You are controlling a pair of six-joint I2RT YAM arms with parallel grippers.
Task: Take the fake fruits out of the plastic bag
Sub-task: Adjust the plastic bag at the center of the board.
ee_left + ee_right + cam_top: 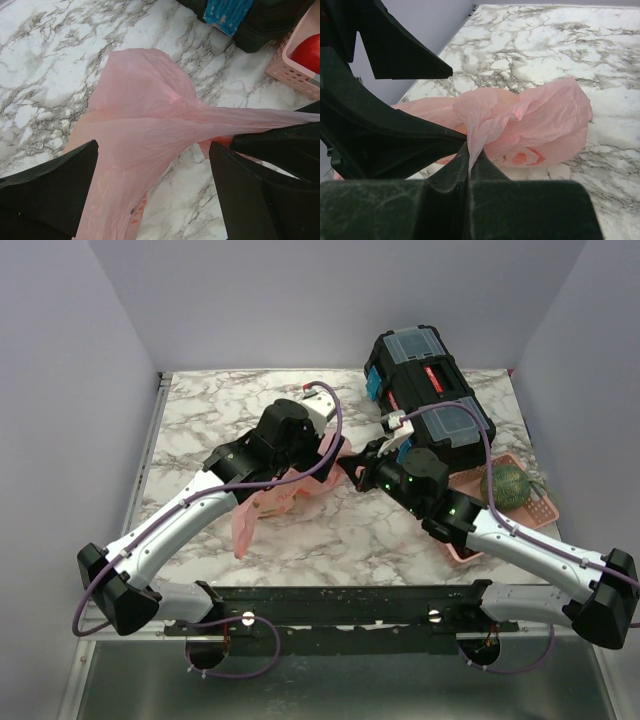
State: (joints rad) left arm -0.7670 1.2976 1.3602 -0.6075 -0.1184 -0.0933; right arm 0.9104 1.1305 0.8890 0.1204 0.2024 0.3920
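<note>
Next, I pinch the film farther away with my left gripper and spread the bag open, because the bag's film bunched at my right gripper is hiding the fake fruits.
The pink plastic bag lies crumpled on the marble table between my two arms. My right gripper is shut on a pinch of the bag's film and pulls it taut to the right. My left gripper hovers over the bag with its jaws wide open; the stretched film runs between its fingers towards the right gripper's black fingers. No fake fruits show in the bag; anything in the bag is hidden by the film. Red print shows on the bag.
A black and blue toolbox stands at the back right. A rigid pink basket at the right holds a green netted melon and a red apple. Purple walls enclose the table.
</note>
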